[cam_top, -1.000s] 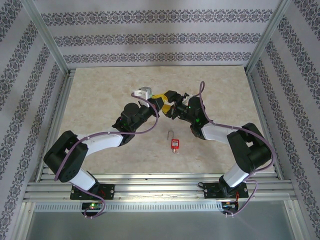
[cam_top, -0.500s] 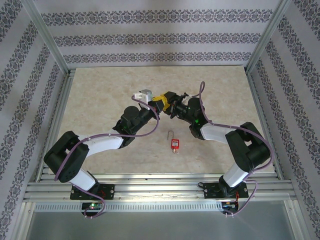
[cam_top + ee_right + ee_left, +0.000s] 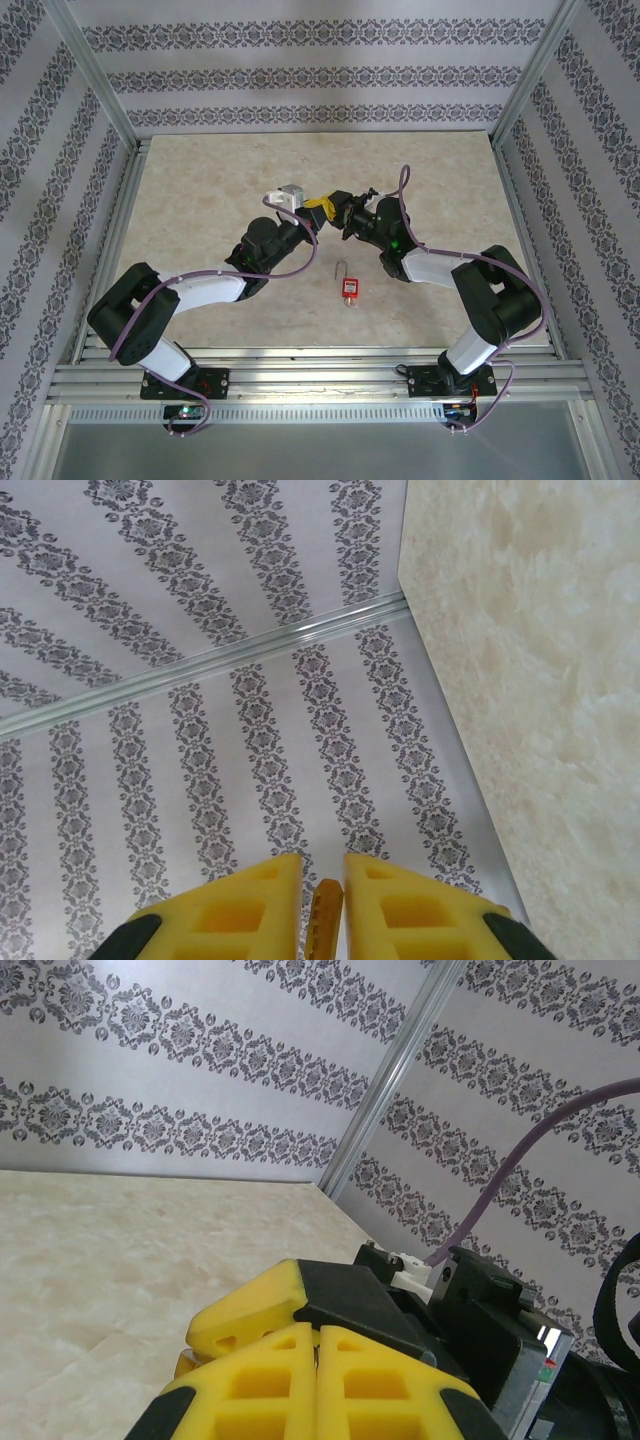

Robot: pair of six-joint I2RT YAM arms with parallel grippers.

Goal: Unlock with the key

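Note:
Only a sliver of the key [image 3: 317, 1353] shows at the fingers of my left gripper. My right gripper should hold the key [image 3: 323, 920] while my left gripper grips it again, blade forward.
A small red padlock [image 3: 350, 287] with its shackle pointing to the far side lies on the table between the arms. Above the table's middle, my left gripper [image 3: 321, 207] and right gripper [image 3: 338, 206] meet tip to tip. The left gripper [image 3: 318, 1335] is shut, with a thin dark sliver pinched at the seam. In the right wrist view the brass key [image 3: 325, 920] stands edge-on between the fingers of the right gripper [image 3: 323, 865]. That gripper's jaws are narrow, and a slit of wall shows beside the key. One right finger [image 3: 250, 1310] crosses in front of my left fingertips.
The marble-patterned table [image 3: 200, 200] is bounded by aluminium frame posts [image 3: 95, 85] and patterned walls on three sides. Purple cables loop over both forearms, and the padlock lies just near of the joined grippers.
The right gripper's jaws have narrowed around the key. Both grippers have pressed a little closer together. The padlock has not moved.

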